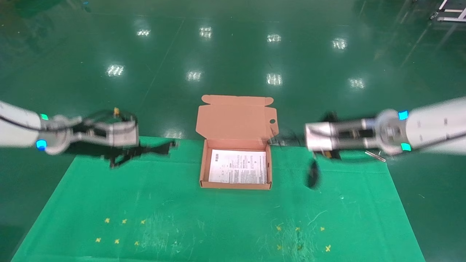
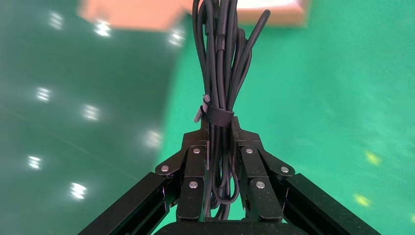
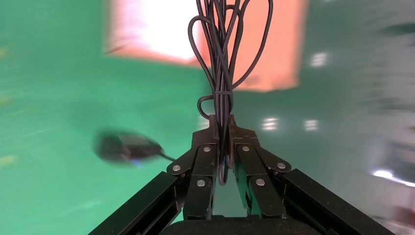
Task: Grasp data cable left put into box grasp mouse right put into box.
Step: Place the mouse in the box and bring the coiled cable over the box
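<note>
Next, I should keep my left gripper waiting to the left of the box while my right gripper lowers the mouse in first, because the data cable and the dangling mouse are both heading for the box.
The box lies open at the mat's far middle, its flap lid raised and a white printed sheet inside. My left gripper is shut on the data cable, held above the mat left of the box. In the left wrist view the jaws clamp the strapped bundle, with the box ahead. My right gripper is shut on the mouse's coiled cord. The mouse dangles below, right of the box. It also shows in the right wrist view.
A green mat covers the table, with yellow cross marks near the front on both sides. A small metal piece lies at the mat's far right corner. Shiny green floor lies beyond the far edge.
</note>
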{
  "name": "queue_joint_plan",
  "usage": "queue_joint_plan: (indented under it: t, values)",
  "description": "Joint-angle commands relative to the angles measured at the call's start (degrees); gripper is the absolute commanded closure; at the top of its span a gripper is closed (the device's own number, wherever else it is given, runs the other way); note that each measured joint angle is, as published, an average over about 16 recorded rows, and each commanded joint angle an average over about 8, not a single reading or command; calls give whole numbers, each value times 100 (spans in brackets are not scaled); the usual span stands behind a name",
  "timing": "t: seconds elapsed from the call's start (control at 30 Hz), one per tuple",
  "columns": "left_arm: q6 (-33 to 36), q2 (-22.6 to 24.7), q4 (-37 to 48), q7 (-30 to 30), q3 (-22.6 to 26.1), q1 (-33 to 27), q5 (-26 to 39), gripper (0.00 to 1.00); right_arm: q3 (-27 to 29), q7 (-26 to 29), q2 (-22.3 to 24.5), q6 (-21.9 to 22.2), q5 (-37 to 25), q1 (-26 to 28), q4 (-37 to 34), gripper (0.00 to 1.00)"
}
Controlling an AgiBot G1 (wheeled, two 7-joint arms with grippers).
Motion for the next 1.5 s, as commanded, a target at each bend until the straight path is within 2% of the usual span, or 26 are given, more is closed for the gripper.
queue_joint_plan:
  t: [0.03,0.27,0.47,0.63,0.9,1.5]
  values:
    - [-9,-82,-190,3,-93,-124,-113,100,87,95,-45,159,-59,158,126,100]
    - [-371,-187,-918,-360,-235,-228,-177,100,265,-287,-820,679,7,581,-454,100]
    - [-613,-350,-1589,-693,-244,-169,-63,100,373,-816,-1317,854,219,853,-1138,100]
    - [-695,-469,-1930,-867,-230,-108,16,100,420,-1035,-1467,871,332,947,-1410,100]
    - [-784,-545,-2010,-979,-151,-16,201,100,400,-1050,-1564,859,382,846,-1519,100]
    - [-879,-634,-2087,-1877,328,3,1372,100,315,-1246,-2156,964,527,405,-2240,100]
